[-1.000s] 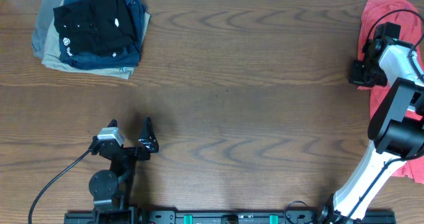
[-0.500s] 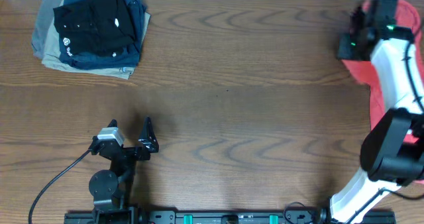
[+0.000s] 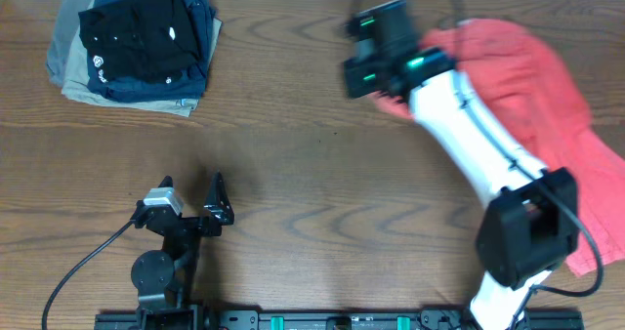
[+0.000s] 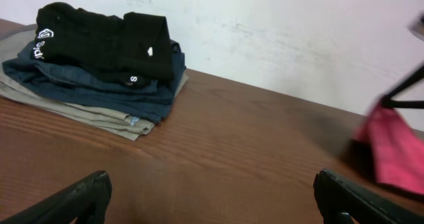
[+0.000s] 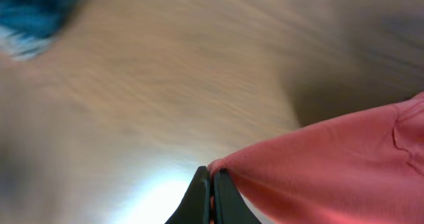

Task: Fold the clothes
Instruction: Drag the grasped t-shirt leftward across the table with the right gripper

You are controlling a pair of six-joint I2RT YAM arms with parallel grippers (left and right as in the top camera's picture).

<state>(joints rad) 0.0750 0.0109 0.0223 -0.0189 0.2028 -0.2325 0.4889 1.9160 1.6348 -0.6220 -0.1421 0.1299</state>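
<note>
The robot's right gripper is pinching the coral-red T-shirt's edge (image 3: 393, 106), and there is open wood before the left gripper (image 3: 275, 179). The robot should keep pulling until the T-shirt's edge lies there.
The coral-red T-shirt (image 3: 527, 76) is stretched from the table's right side toward the far middle; its lettering is hidden. My right gripper (image 3: 376, 71) is shut on an edge of the shirt and holds it over the far middle of the table. The right wrist view shows the closed fingertips (image 5: 211, 191) pinching a fold of the red cloth (image 5: 331, 164). The shirt also shows at the right edge of the left wrist view (image 4: 394, 151). My left gripper (image 3: 217, 203) is open and empty near the front left; its fingertips (image 4: 212, 201) are spread wide over bare wood.
A stack of folded garments, black (image 3: 137, 37) and navy on khaki (image 3: 73, 71), lies at the far left corner, also in the left wrist view (image 4: 99, 58). A black cable (image 3: 83, 262) runs from the left arm's gripper end.
My right arm has swung left from the far right edge to the far middle, dragging the red T-shirt with it and spreading it across the table. The left arm has not moved.
</note>
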